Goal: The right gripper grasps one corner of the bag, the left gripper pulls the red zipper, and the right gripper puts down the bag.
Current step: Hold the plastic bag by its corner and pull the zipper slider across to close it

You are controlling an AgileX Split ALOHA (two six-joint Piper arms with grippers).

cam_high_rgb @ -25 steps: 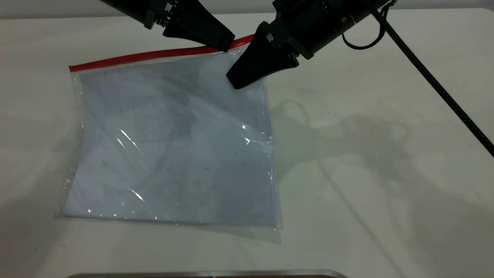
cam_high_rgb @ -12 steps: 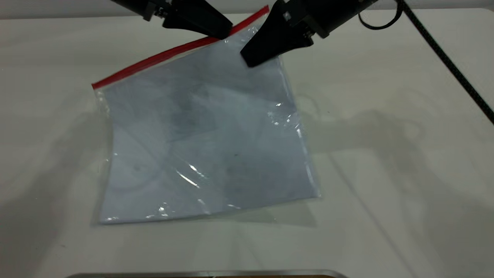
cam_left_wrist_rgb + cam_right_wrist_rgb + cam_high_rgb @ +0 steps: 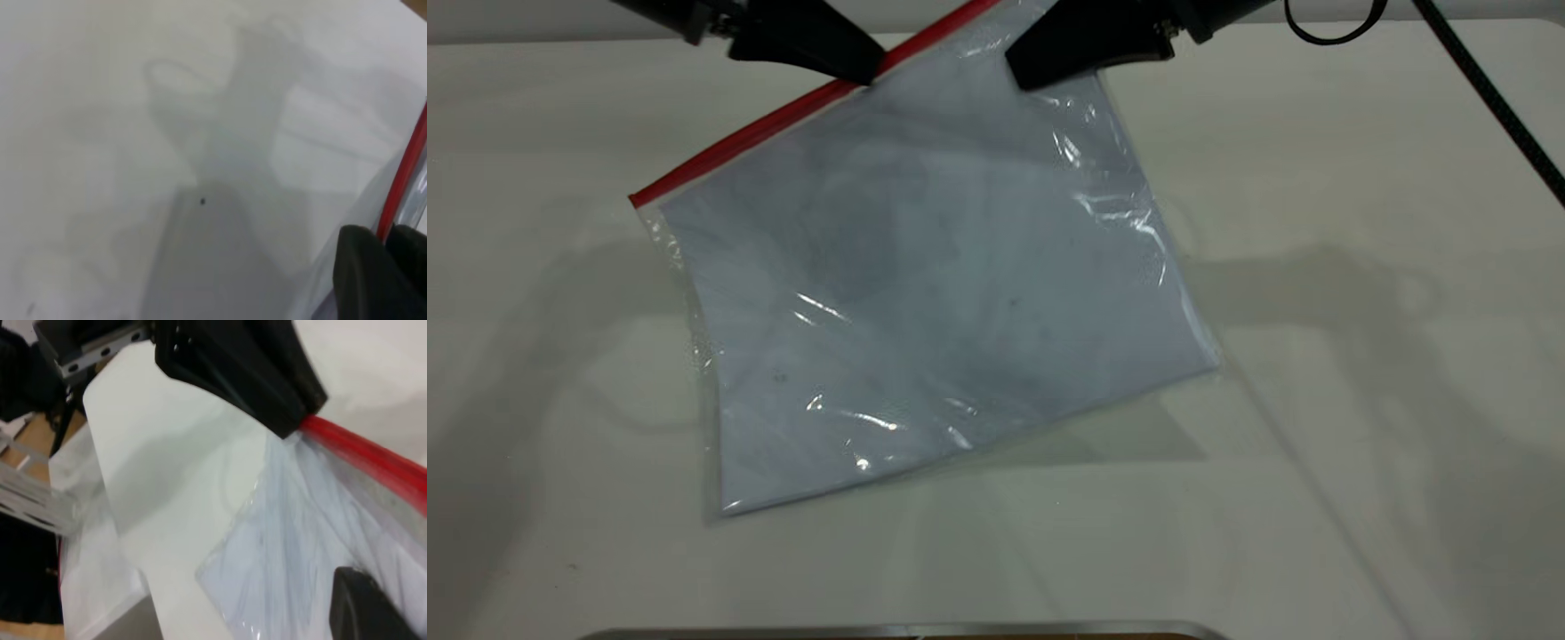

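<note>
The red zipper is between my left gripper's fingers and runs straight to its lower end, so my left gripper should keep pulling until it gets to that end of the zipper.
The bag is a clear pouch with white paper inside. It hangs tilted from its upper right end, and its lower edge rests near the table. The red zipper runs up along its top edge. My right gripper, with the braided cable, is shut on the bag by its red-strip corner, which is cut off at the view's top. One of its fingers lies over the bag. My left gripper is shut on the red zipper, and the red strip passes between its fingers. The left gripper also shows in the right wrist view.
The white table carries only shadows around the bag. The black braided cable slants across the right side. A metal edge runs along the front. Beyond the table's edge stand a metal frame and clutter.
The right gripper has lifted the corner higher, so the bag now hangs tilted and has swung right. The left gripper has dipped slightly and moved left along the red zipper.
</note>
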